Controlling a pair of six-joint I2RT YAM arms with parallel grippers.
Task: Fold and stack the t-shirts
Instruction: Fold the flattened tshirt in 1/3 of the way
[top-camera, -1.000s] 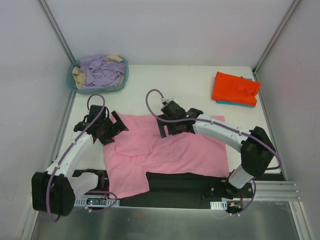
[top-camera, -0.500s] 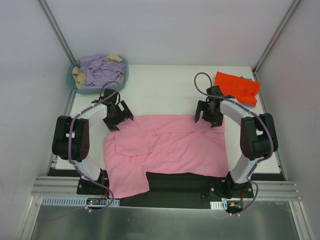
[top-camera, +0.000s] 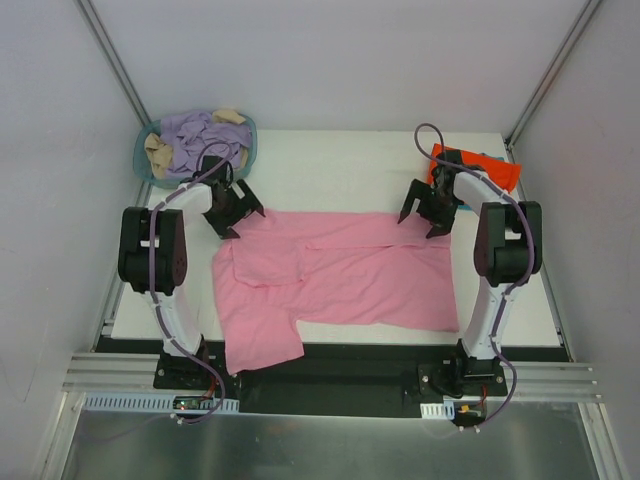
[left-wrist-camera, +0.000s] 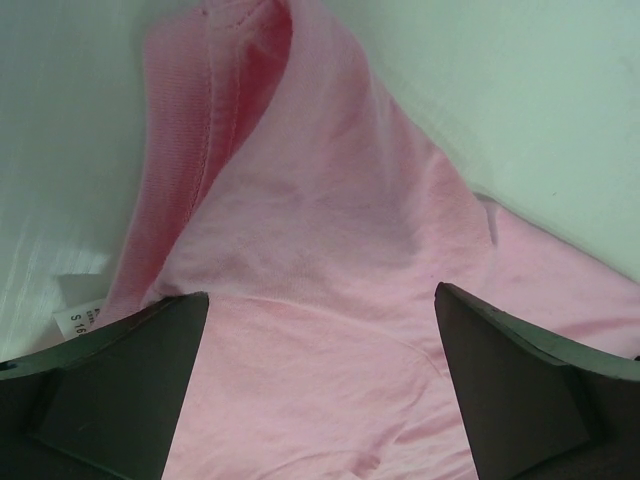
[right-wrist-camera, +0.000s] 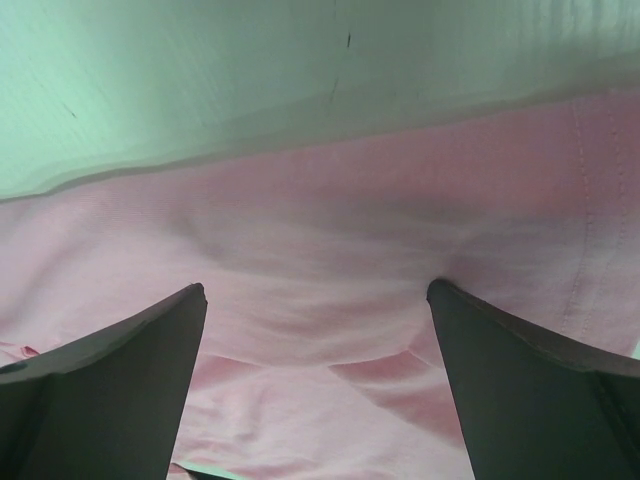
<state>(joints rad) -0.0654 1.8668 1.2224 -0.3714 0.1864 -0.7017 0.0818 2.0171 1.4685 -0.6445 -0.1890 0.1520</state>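
Note:
Next, my left gripper goes to the light pink t-shirt's near sleeve after I back off the far corners, because that sleeve (top-camera: 258, 328) hangs over the table's front edge (top-camera: 262, 345).
The light pink t-shirt (top-camera: 340, 275) lies spread flat across the middle of the table. My left gripper (top-camera: 236, 208) is open over its far left corner. In the left wrist view (left-wrist-camera: 320, 300) pink cloth (left-wrist-camera: 320, 220) with a ribbed hem and a white size label (left-wrist-camera: 78, 318) lies between the wide-apart fingers. My right gripper (top-camera: 425, 212) is open over the far right corner, with the shirt's far edge (right-wrist-camera: 320, 220) between its fingers (right-wrist-camera: 317, 290). The orange-red t-shirt (top-camera: 500, 170) lies folded at the back right, partly behind my right arm. The teal-blue shirt under it barely shows.
A round teal basket (top-camera: 140, 160) with lilac and beige clothes stands at the back left corner. White walls and metal posts close in the table on three sides. The pink shirt's near left part hangs over the table's front edge (top-camera: 265, 350).
Both grippers moved back to the pink shirt's far corners; the right one came from the shirt's middle. The shirt's far edge now lies farther back and straighter.

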